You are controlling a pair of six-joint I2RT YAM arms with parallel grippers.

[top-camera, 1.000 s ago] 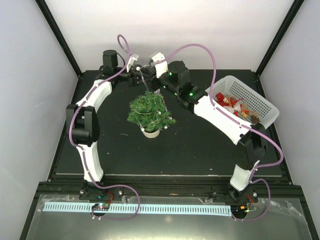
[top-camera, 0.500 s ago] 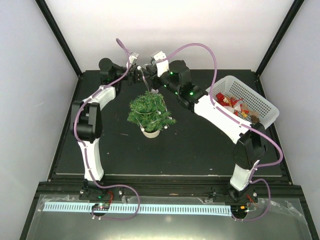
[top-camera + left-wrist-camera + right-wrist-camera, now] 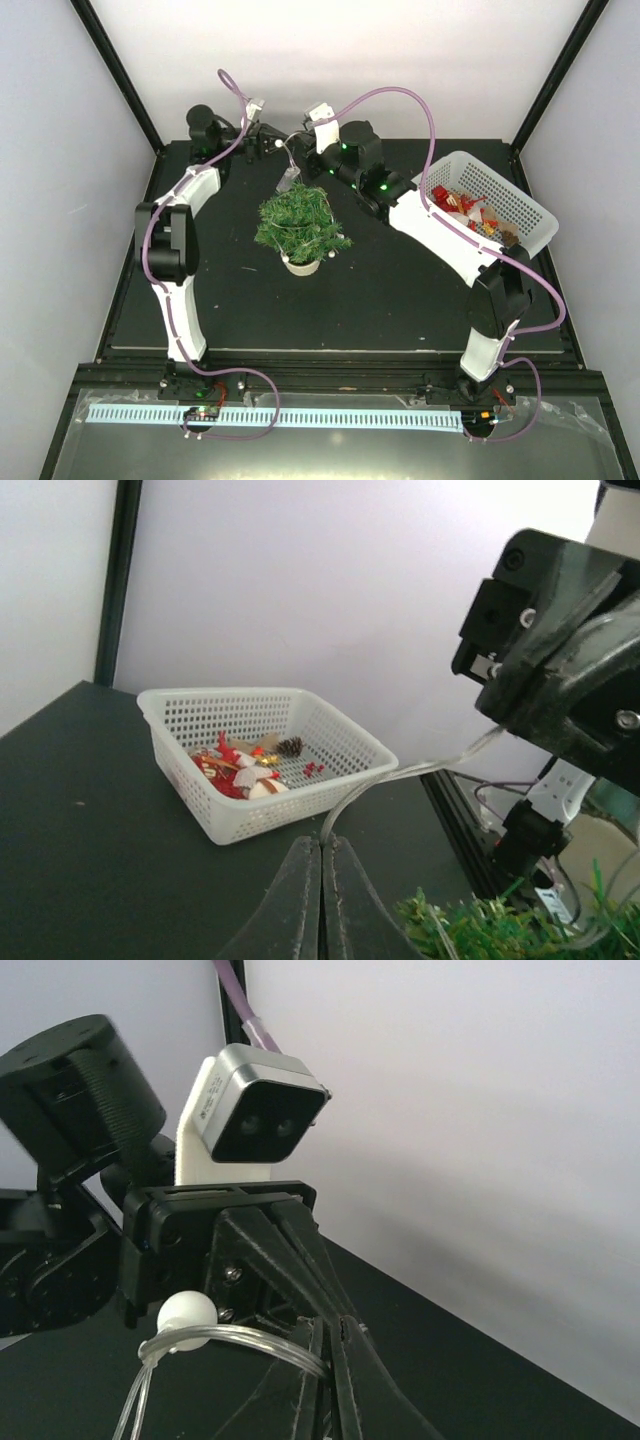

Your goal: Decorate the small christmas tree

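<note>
Both grippers are pinching the clear strand (image 3: 293, 136) behind the tree. My right gripper should open first, and then my left gripper should carry the strand round to beside the pot (image 3: 268, 267).
The small christmas tree (image 3: 298, 220) stands in its whitish pot (image 3: 302, 265) mid-table, and its green tips show in the left wrist view (image 3: 500, 930). A clear garland (image 3: 288, 180) with white beads is draped over it and rises to both grippers. My left gripper (image 3: 272, 141) is behind the tree and shut on the clear strand (image 3: 345, 805). My right gripper (image 3: 296, 152) faces it, tip to tip, and is shut on the same strand (image 3: 270, 1340) beside a white bead (image 3: 187, 1312).
A white perforated basket (image 3: 520, 205) of red, white and gold ornaments stands at the back right and also shows in the left wrist view (image 3: 175, 715). The right arm's links reach across between the basket and the tree. Black frame posts stand at the back corners.
The left arm has swung back and to the left, and its gripper has drawn slightly away from the right one. The garland's end has swung to the left. The right arm has barely moved.
</note>
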